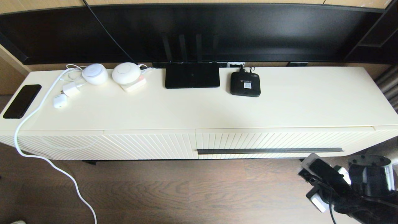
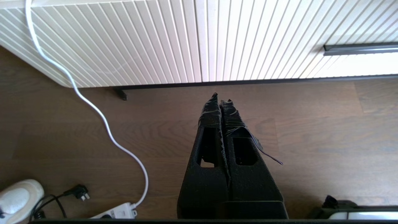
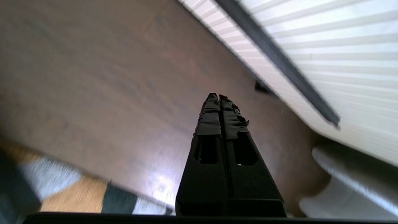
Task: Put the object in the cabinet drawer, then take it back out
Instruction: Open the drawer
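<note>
My right gripper needs to back off, turn along the bar and then open around the bar (image 1: pixel 287 151), because it is shut and at a slant to the dark handle bar (image 1: pixel 328 150).
The black organiser box is out of view. The cabinet drawer (image 1: pixel 279 141) is closed, its ribbed cream front flush with the cabinet and its dark handle bar (image 1: pixel 270 151) running across it. My right gripper (image 3: pixel 218 95) is shut on nothing, low over the wooden floor just below and in front of the handle bar's (image 3: pixel 276 59) right end. The right arm (image 1: pixel 357 193) shows at the bottom right of the head view. My left gripper (image 2: pixel 221 97) is also shut and empty, hanging over the floor in front of the ribbed panel (image 2: pixel 155 40), left of the handle bar (image 2: pixel 360 49).
On the cabinet top stand a flat black router (image 1: pixel 192 79), a small black rounded device (image 1: pixel 245 84), white round gadgets (image 1: pixel 126 73), a charger (image 1: pixel 71 89) and a black phone (image 1: pixel 22 101). A white cable (image 1: pixel 46 158) hangs to a power strip (image 2: pixel 115 213) on the floor.
</note>
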